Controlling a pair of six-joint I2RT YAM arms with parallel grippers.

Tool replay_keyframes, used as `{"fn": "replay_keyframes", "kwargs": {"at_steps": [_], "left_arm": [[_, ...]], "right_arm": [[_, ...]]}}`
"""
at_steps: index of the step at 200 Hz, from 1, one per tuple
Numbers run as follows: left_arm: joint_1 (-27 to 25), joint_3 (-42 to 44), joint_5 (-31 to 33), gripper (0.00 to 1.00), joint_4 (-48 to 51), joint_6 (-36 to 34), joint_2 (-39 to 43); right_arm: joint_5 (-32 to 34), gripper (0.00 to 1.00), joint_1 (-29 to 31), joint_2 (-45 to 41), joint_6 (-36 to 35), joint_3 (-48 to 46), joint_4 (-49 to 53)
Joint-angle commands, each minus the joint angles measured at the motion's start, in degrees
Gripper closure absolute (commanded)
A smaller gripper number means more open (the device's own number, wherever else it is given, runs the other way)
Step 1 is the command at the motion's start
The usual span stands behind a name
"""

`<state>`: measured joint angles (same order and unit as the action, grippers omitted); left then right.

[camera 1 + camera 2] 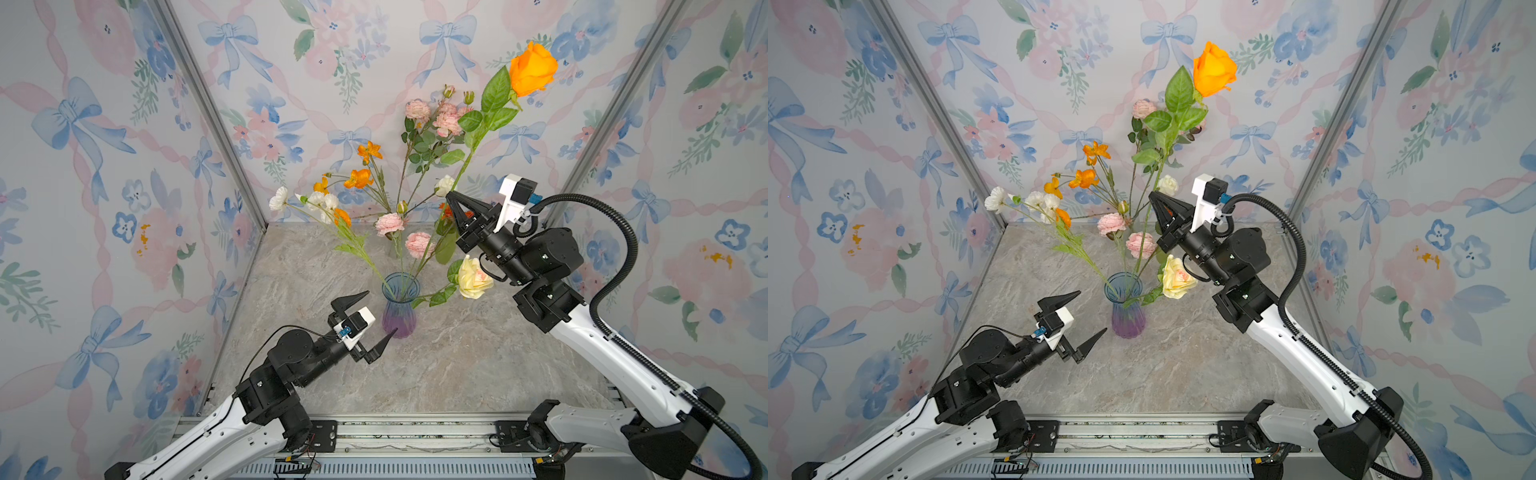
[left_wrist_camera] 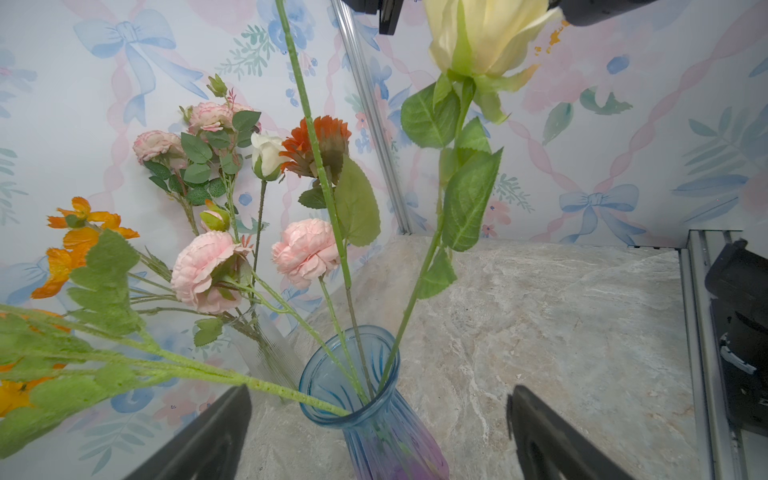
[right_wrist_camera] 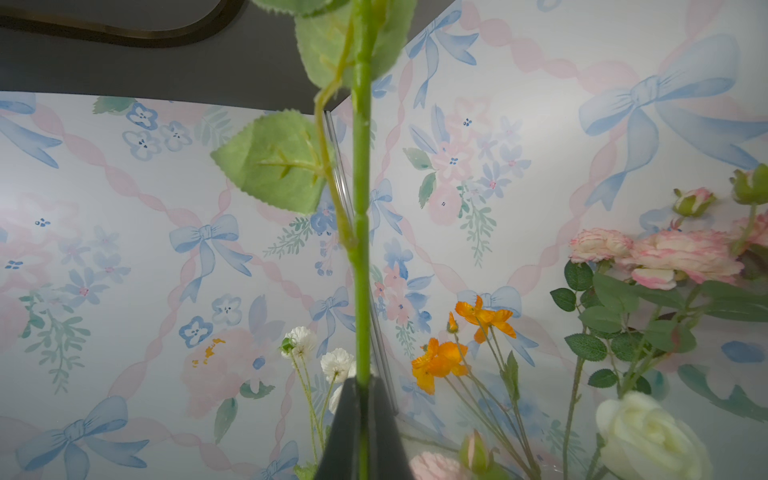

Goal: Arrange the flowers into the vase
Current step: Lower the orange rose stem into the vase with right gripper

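Note:
The orange rose (image 1: pixel 533 69) is leaning over the cream rose's side of the vase, so my right gripper should tilt it toward the white blooms (image 1: pixel 323 205) before lowering the orange rose's stem.
A blue-and-purple glass vase (image 1: pixel 400 305) (image 1: pixel 1126 303) (image 2: pixel 374 395) stands mid-table. It holds a cream rose (image 1: pixel 473 278) (image 2: pixel 486 37), a pink bloom (image 2: pixel 305 251) and a fuzzy stem with white blooms (image 1: pixel 278 198). My right gripper (image 1: pixel 451 195) (image 1: pixel 1152 195) (image 3: pixel 362 382) is shut on the long green stem of an orange rose (image 1: pixel 532 68) (image 1: pixel 1213 68), high above the vase. That stem runs down to the vase's mouth. My left gripper (image 1: pixel 381 312) (image 1: pixel 1092 311) (image 2: pixel 379 390) is open beside the vase's neck, with nothing between its fingers.
A clear ribbed glass (image 2: pixel 270 353) behind the vase holds pink sprays (image 1: pixel 444 120) and orange poppies (image 1: pixel 359 178). Flowered wallpaper walls with aluminium posts (image 1: pixel 208 112) close in three sides. A metal rail (image 1: pixel 415 432) runs along the marble table's front edge.

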<state>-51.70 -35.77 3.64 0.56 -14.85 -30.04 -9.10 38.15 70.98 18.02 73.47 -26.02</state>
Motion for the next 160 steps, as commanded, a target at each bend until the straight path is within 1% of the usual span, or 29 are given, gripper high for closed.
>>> {"fn": "replay_keyframes", "kwargs": {"at_steps": [1,32,48,90,129,160], "left_arm": [[0.29,0.60,0.27,0.02,-0.13,0.86,0.68],[0.29,0.68,0.72,0.02,-0.28,0.71,0.63],[0.24,0.70,0.92,0.02,-0.19,0.73,0.56],[0.35,0.63,1.02,0.02,-0.19,0.67,0.52],[0.47,0.48,0.56,0.02,-0.19,0.67,0.56],[0.63,0.42,0.18,0.02,-0.22,0.68,0.82]], "right_arm": [[-1.74,1.00,1.44,1.72,-1.38,0.85,-1.72],[-3.82,1.00,1.66,4.01,-3.71,0.53,-2.31],[-3.75,1.00,1.74,4.88,-5.26,1.20,-1.65],[-3.09,1.00,1.75,4.87,-8.63,5.10,2.67],[-2.28,1.00,1.83,3.32,-13.63,11.39,10.96],[-3.04,1.00,2.91,2.33,-12.88,15.09,13.98]]}}
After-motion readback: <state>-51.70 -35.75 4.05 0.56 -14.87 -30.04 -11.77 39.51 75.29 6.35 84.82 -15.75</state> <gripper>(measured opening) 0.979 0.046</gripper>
